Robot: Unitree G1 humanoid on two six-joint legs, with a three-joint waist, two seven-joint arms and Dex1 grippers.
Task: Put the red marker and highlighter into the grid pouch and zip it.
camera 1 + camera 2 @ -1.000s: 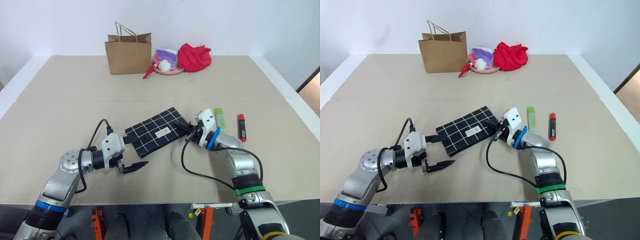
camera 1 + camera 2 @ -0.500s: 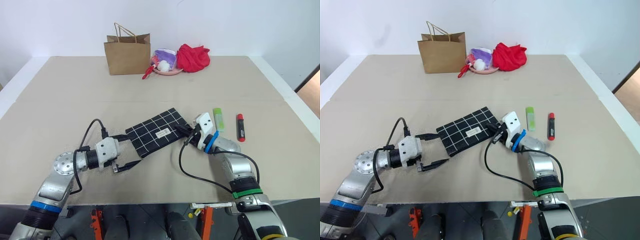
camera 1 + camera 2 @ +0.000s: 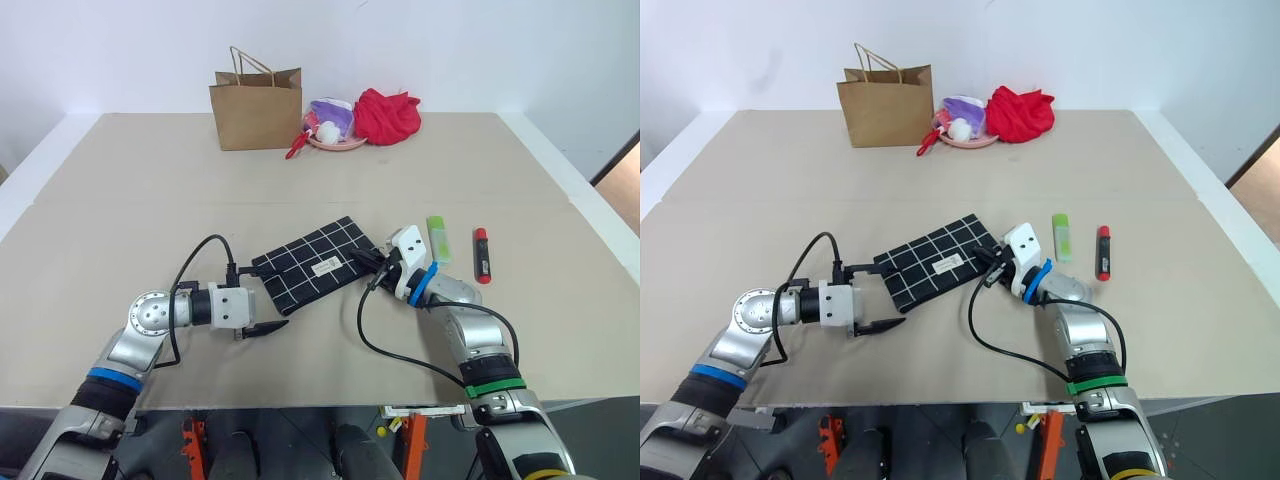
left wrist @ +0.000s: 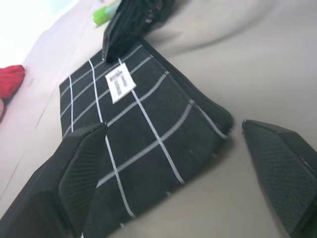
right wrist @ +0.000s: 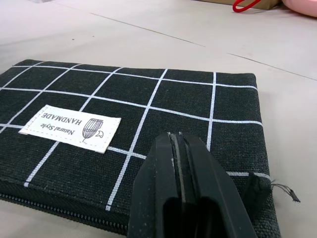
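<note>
My gripper will pull, and the grid pouch (image 3: 316, 264) will unzip from the end toward my right gripper, because a thick dark rim (image 4: 185, 84) runs along the grid pouch's near edge toward that end.
The grid pouch (image 3: 315, 262) lies flat near the table's front middle, its white label (image 5: 72, 128) facing up. My left gripper (image 3: 268, 298) is open at the pouch's left end. One of its fingers (image 4: 81, 168) is over the fabric and the other rests on the table beside the corner. My right gripper (image 3: 362, 260) is shut, its tips resting on the pouch's right end (image 5: 124, 94). I cannot tell whether it pinches anything. The light green highlighter (image 3: 438, 238) and the red marker (image 3: 482, 254) lie on the table just right of my right gripper.
At the far edge stand a brown paper bag (image 3: 256, 108), a pink dish (image 3: 333, 128) with small items in it, and a red cloth (image 3: 388, 113). Black cables loop from both wrists over the table.
My left gripper has rolled and moved up to the pouch's left end, so its open fingers now straddle that corner. The right gripper and the pouch have stayed put.
</note>
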